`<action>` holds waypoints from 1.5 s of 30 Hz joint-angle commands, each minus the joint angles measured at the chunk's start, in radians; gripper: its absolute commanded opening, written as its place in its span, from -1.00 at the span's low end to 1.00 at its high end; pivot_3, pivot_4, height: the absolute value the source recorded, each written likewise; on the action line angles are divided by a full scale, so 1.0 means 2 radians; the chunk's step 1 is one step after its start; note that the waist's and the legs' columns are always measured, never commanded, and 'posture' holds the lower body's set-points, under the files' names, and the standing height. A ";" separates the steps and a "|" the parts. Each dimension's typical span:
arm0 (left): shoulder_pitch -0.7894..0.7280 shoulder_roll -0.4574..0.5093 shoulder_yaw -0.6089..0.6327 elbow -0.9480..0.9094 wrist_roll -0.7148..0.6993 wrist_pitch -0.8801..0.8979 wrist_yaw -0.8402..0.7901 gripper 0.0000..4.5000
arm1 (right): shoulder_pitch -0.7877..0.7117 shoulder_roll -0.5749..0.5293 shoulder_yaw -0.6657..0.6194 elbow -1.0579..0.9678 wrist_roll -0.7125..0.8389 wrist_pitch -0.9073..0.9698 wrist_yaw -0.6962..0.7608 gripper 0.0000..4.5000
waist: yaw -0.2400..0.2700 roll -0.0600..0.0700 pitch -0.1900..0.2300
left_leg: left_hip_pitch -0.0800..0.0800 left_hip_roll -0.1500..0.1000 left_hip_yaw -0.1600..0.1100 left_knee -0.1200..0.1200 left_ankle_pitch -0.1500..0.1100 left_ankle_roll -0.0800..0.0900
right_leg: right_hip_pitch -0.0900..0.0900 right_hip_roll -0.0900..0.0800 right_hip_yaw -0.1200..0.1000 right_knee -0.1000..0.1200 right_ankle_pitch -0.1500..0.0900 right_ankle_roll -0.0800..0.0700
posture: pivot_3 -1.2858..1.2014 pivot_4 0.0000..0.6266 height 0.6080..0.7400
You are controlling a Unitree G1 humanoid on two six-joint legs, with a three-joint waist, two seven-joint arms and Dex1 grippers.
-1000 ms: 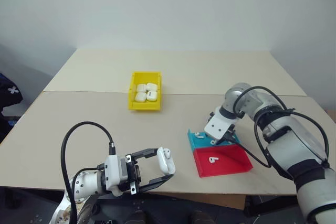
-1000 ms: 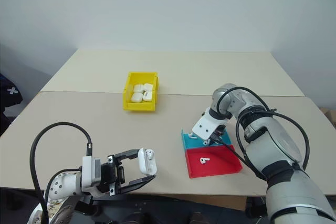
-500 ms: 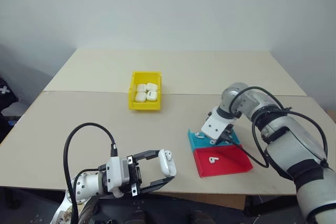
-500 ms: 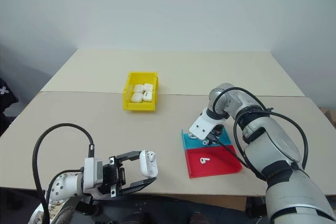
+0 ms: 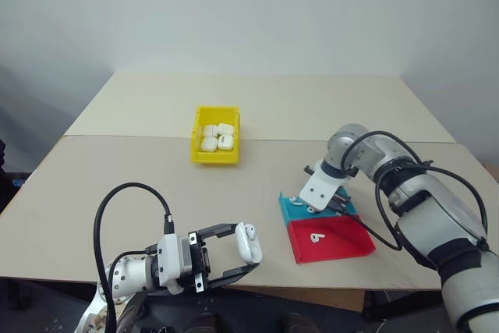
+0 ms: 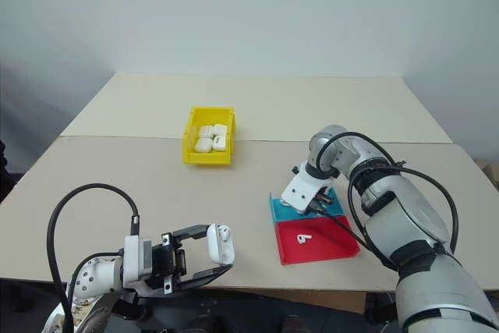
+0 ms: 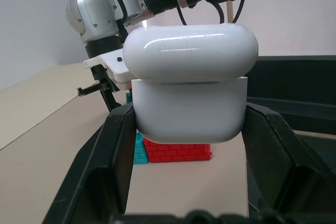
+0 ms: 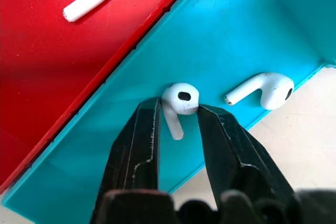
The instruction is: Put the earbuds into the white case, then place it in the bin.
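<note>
The earbud's round head (image 8: 181,96) sticks out past my right gripper's fingers. I should open, reach further (image 8: 177,110) around the earbud and close deeper before lifting it to the case.
My left gripper (image 5: 248,253) is shut on the white case (image 5: 249,242) and holds it upright over the table's near edge. The case's lid (image 7: 190,48) is flipped up, and a small white piece sits in its top. My right gripper (image 8: 178,109) points down into the teal tray (image 5: 295,210). Its two black fingers (image 8: 140,129) pinch one of the earbuds (image 8: 181,97) from both sides. A second earbud (image 8: 265,90) lies beside it in the teal tray. Another earbud (image 5: 316,237) lies in the red tray (image 5: 347,246). The yellow bin (image 5: 214,159) stands further back, left of centre.
Several identical white cases (image 5: 217,137) lie in the yellow bin. The teal and red trays touch each other at the right front of the beige table (image 5: 140,185). A seam crosses the table beneath the bin. A black cable (image 5: 125,193) loops above my left arm.
The right gripper's fingers have closed in on the earbud in the teal tray. The left gripper has kept still with the case.
</note>
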 commanded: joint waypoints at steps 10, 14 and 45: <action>-0.003 0.001 0.000 -0.004 -0.004 -0.013 -0.002 0.22 | 0.004 -0.009 -0.017 -0.037 0.019 -0.020 0.025 -0.38 | 0.000 0.000 0.000 | 0.000 0.000 0.000 0.000 0.000 0.000 | 0.000 0.000 0.000 0.000 0.000 0.000 | 0.03 -0.52 1.00; -0.003 0.002 0.002 -0.003 -0.003 -0.014 -0.001 0.22 | 0.006 -0.011 -0.012 -0.045 0.018 -0.027 0.025 -0.38 | 0.000 0.000 0.000 | 0.000 0.000 0.000 0.000 0.000 0.000 | 0.000 0.000 0.000 0.000 0.000 0.000 | 0.03 -0.52 1.00; 0.002 0.001 -0.002 -0.002 0.004 -0.020 0.008 0.22 | -0.016 -0.007 -0.020 -0.034 -0.025 -0.179 -0.037 0.14 | 0.000 0.000 0.000 | 0.000 0.000 0.000 0.000 0.000 0.000 | 0.000 0.000 0.000 0.000 0.000 0.000 | 0.03 -0.52 1.00</action>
